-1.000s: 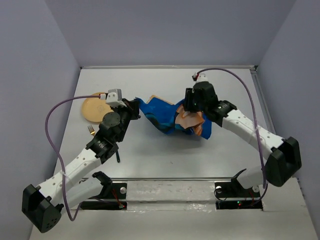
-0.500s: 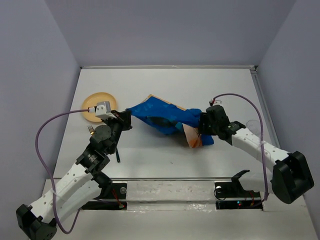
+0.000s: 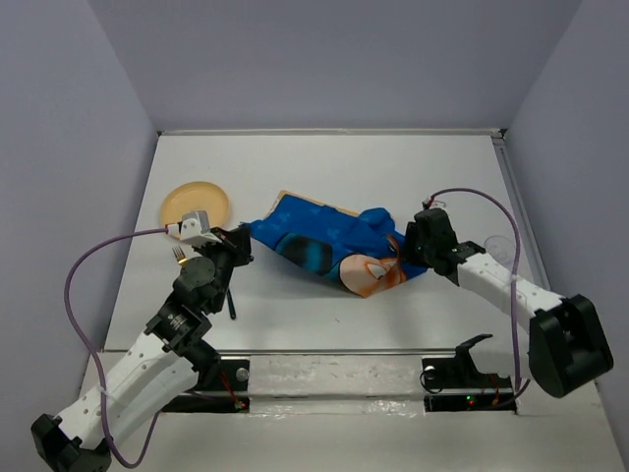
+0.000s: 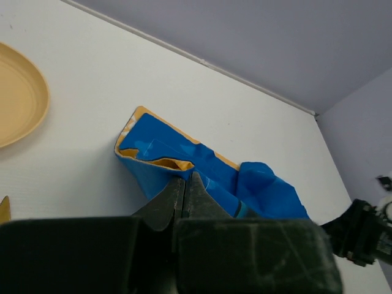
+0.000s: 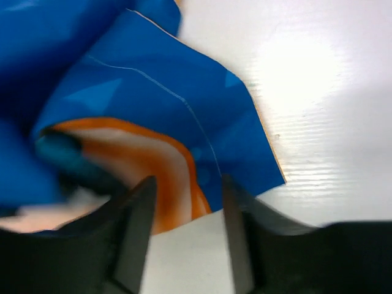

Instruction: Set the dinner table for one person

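Note:
The placemat lies bunched (image 3: 371, 224), and its corner is outside the open fingers of my right gripper. Next, I move over to that corner (image 5: 274, 174), pinch it and lift with both grippers.
The blue cartoon placemat (image 3: 324, 246) lies crumpled and partly folded in the middle of the white dinner table (image 3: 324, 167). My left gripper (image 3: 242, 246) is shut on the mat's left edge; in the left wrist view the closed jaws (image 4: 185, 179) pinch the blue fold of the placemat (image 4: 202, 165). My right gripper (image 3: 407, 252) is at the mat's right corner. In the right wrist view it (image 5: 187, 205) is open, low over the placemat's (image 5: 153, 110) near corner and the bare table (image 5: 306, 79), holding nothing.
A tan plate (image 3: 194, 205) sits at the far left, also in the left wrist view (image 4: 18, 101). A fork (image 3: 179, 256) lies near my left arm, with a dark utensil (image 3: 232, 307) beside it. A clear cup (image 3: 501, 246) stands by the right wall.
Both arms pulled back toward the near edge, drawing the placemat lower and flatter so its cartoon face shows. My right gripper has opened and let the mat's corner go.

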{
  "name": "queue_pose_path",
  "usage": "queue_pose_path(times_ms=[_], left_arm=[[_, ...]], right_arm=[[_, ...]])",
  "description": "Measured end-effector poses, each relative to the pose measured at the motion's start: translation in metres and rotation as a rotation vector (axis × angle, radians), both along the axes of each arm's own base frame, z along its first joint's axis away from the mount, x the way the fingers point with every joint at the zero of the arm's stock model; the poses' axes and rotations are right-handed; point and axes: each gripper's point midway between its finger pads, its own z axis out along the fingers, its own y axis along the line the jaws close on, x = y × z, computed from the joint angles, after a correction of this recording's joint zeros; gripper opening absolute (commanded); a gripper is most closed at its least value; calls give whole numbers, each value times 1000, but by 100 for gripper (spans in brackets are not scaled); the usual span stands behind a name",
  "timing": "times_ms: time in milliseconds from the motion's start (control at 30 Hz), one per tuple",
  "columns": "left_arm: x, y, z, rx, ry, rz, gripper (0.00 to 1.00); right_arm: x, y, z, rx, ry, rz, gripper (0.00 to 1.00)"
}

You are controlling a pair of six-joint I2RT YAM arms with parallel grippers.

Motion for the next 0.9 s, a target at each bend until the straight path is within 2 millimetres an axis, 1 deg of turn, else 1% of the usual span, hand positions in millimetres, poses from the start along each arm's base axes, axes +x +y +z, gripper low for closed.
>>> queue_pose_path(times_ms=[33,100,167,233,267,300,333,400,433,467,500,567,600,633,667,700,733,767,800,867,900], left_arm=[[-2,3,2,-7,-8,6,0],[-4,6,7,-19,-22,13,0],[-5,7,9,-26,-29,18,0],[-5,9,12,-31,-36,23,0],[-5,9,11,-31,-35,24,0],[-5,9,11,-29,-33,25,0],[-5,8,10,-27,-30,25,0],[-4,8,9,-28,-27,23,0],[-4,7,9,-29,-26,21,0],[-4,6,8,-34,-26,19,0],[-4,6,8,-37,-26,17,0],[-3,4,4,-40,-23,12,0],[-3,3,2,-40,-21,11,0],[-3,3,-1,-38,-17,8,0],[-3,2,-4,-38,-15,6,0],[-3,2,-6,-35,-12,3,0],[-3,2,-7,-35,-11,2,0],[-3,1,-7,-37,-14,0,0],[-3,1,-6,-39,-17,-2,0],[-4,0,-3,-47,-27,-10,0],[-4,-1,-1,-52,-34,-14,0]], right_arm=[[2,2,-11,1,34,8,28],[7,8,-40,4,115,20,17],[9,14,-54,11,158,40,17],[16,23,-60,29,185,61,17],[27,31,-58,44,184,74,19],[38,38,-53,56,168,84,33],[50,44,-48,68,150,92,42],[73,55,-32,89,93,111,55],[84,60,-21,99,61,120,69],[93,64,-11,107,31,130,73],[98,67,-1,116,6,133,75],[103,69,20,130,-48,140,74],[99,67,32,140,-72,139,73],[96,66,41,151,-96,136,69],[87,61,48,163,-118,123,67],[80,57,51,171,-129,113,65],[63,48,50,173,-131,92,61],[51,41,48,182,-135,71,57],[41,35,41,180,-122,51,55],[20,20,14,157,-51,-4,54],[14,15,3,145,-16,-27,53]])
